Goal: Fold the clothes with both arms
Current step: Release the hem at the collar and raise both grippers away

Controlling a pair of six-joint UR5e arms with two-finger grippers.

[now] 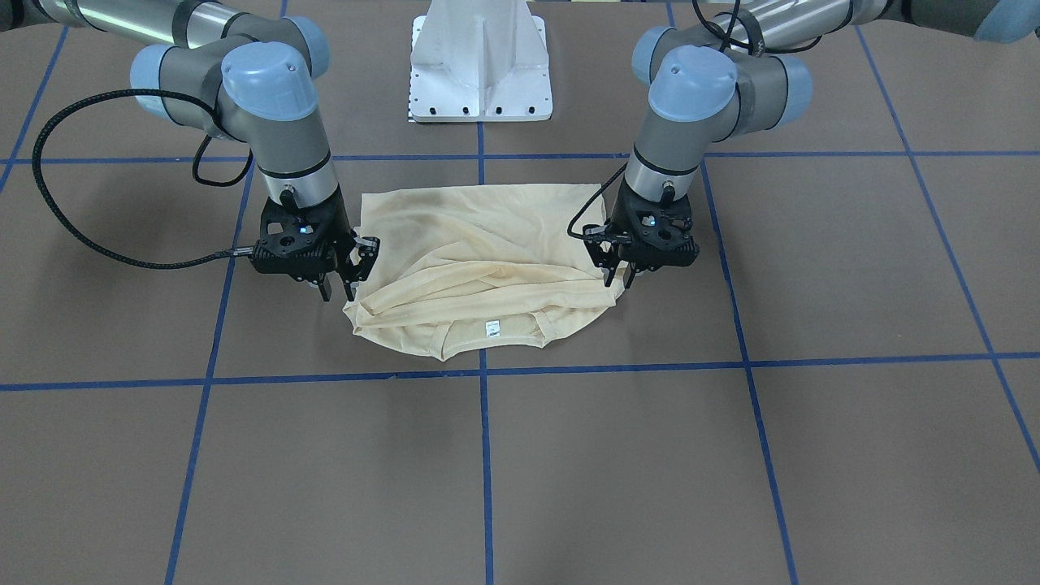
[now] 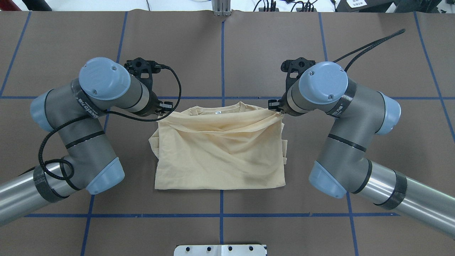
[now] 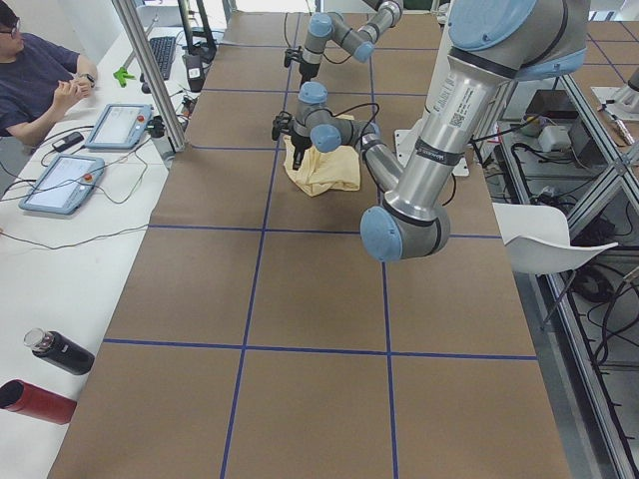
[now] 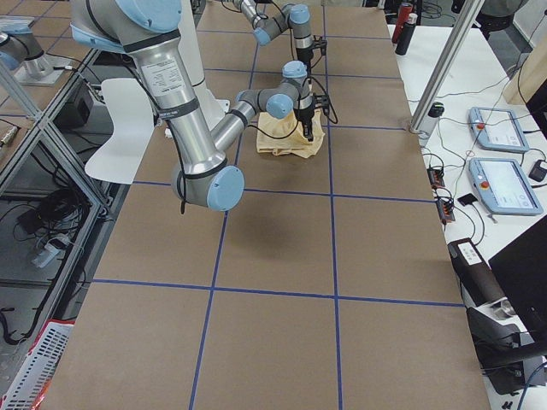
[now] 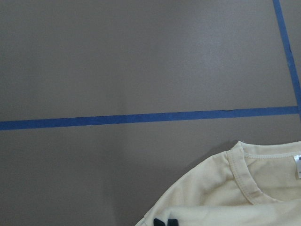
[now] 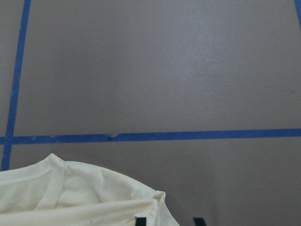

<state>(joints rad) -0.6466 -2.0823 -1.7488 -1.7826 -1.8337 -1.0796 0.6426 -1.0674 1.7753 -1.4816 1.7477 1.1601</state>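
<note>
I can see the hem laid across the shirt (image 1: pixel 487 303) up to the collar, so my left gripper should leave it next and go back to the corner of the folded edge nearest my base.
The pale cream-yellow shirt (image 1: pixel 487 244) lies folded at the table's middle, its neck label (image 1: pixel 491 327) at the edge far from the robot. My left gripper (image 1: pixel 618 280) stands at the shirt's collar-side corner. In the left wrist view its fingertips (image 5: pixel 160 222) sit nearly together on the fabric (image 5: pixel 225 193), shut on the shirt's edge. At the opposite collar-side corner is my right gripper (image 1: pixel 338 290), which is open. In the right wrist view its fingertips (image 6: pixel 141 220) stand well apart, one at the cloth's (image 6: pixel 84 197) edge.
Blue tape lines (image 1: pixel 483 372) grid the brown table. The white pedestal base (image 1: pixel 481 73) stands behind the shirt on the robot's side. A seated person (image 3: pixel 40 80), tablets (image 3: pixel 60 185) and bottles (image 3: pixel 55 351) are on a side bench beyond the table's far edge.
</note>
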